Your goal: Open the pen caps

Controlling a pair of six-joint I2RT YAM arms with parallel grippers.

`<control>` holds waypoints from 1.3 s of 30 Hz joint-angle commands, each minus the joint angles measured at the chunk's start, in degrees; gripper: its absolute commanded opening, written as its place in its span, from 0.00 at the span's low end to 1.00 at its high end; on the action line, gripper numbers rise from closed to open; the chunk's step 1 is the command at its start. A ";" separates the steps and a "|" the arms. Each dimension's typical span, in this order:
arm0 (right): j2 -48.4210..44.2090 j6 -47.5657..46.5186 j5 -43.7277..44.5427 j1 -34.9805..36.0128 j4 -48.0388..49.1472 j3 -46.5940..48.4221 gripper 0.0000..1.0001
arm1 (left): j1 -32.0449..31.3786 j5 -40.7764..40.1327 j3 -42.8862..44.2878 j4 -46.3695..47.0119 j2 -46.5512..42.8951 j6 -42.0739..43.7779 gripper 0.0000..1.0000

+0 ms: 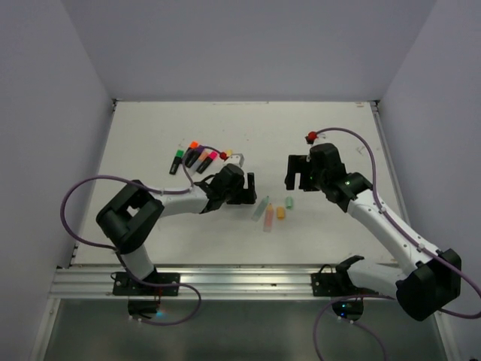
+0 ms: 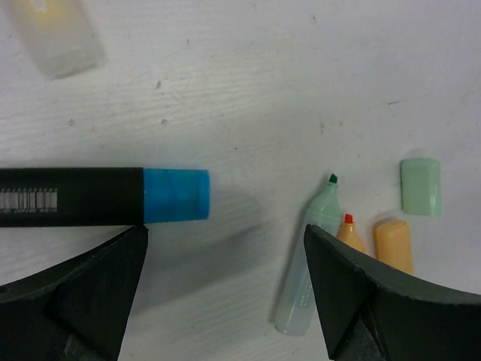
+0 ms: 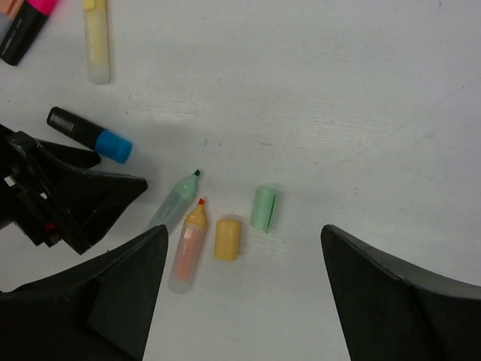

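Observation:
The black pen (image 2: 105,196) is crosswise to my left gripper's fingers, so next I turn that gripper and grab the black end (image 3: 66,122), so that the blue cap stays free to pull.
A black pen (image 2: 71,197) with a blue cap (image 2: 176,195) lies on the table just beyond my left gripper (image 2: 224,235), which is open and empty. It also shows in the right wrist view (image 3: 113,145). An uncapped mint pen (image 2: 312,256) and an uncapped peach pen (image 3: 188,252) lie side by side. A loose peach cap (image 3: 228,239) and a loose mint cap (image 3: 264,208) lie next to them. My right gripper (image 3: 244,226) is open and empty, high above these caps. In the top view the left gripper (image 1: 244,188) and right gripper (image 1: 299,173) flank the pastel pens (image 1: 264,213).
Several capped black pens with green (image 1: 176,162), orange (image 1: 192,154) and pink (image 1: 209,159) ends lie in a row at the back left. A capped pastel yellow pen (image 3: 96,41) lies near them. Grey walls close in the white table (image 1: 338,135).

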 commanded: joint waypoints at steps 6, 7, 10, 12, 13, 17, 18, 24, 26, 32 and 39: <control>-2.52 -0.09 1.48 0.24 2.35 -0.54 0.88 | 0.43 1.98 8.77 4.91 2.54 8.61 0.91; -3.31 -0.36 1.39 0.24 2.35 -0.63 0.88 | 0.52 1.27 8.78 3.94 1.49 10.98 0.91; -5.24 -0.71 0.86 0.24 3.14 -1.32 0.88 | 1.22 -0.32 8.60 -0.27 -3.52 21.61 0.91; -6.12 -0.71 0.69 0.24 4.02 -2.20 0.88 | 2.27 -0.67 9.39 -7.61 -5.11 29.08 0.91; -6.30 -0.62 0.68 0.15 4.29 -2.47 0.88 | 2.63 -0.58 11.13 -10.28 -4.94 31.11 0.91; -7.18 -0.80 0.51 0.24 5.60 -3.96 0.87 | 5.17 6.17 15.62 -19.43 0.13 38.58 0.88; -7.09 -0.80 0.07 0.24 5.87 -4.40 0.87 | 5.70 8.27 17.11 -23.28 1.64 39.21 0.87; -8.23 -0.89 -1.51 0.24 5.61 -4.67 0.87 | 9.92 20.50 21.61 -27.97 7.71 46.68 0.79; -9.02 -0.89 -1.51 0.24 5.52 -5.19 0.88 | 12.11 20.95 21.87 -28.32 7.72 48.08 0.79; -10.08 -0.36 -2.48 0.24 6.05 -6.16 0.87 | 14.84 24.46 24.60 -30.69 10.79 50.72 0.76; -10.08 0.08 -2.83 0.24 6.84 -6.43 0.87 | 15.02 26.66 24.07 -31.32 12.90 50.99 0.70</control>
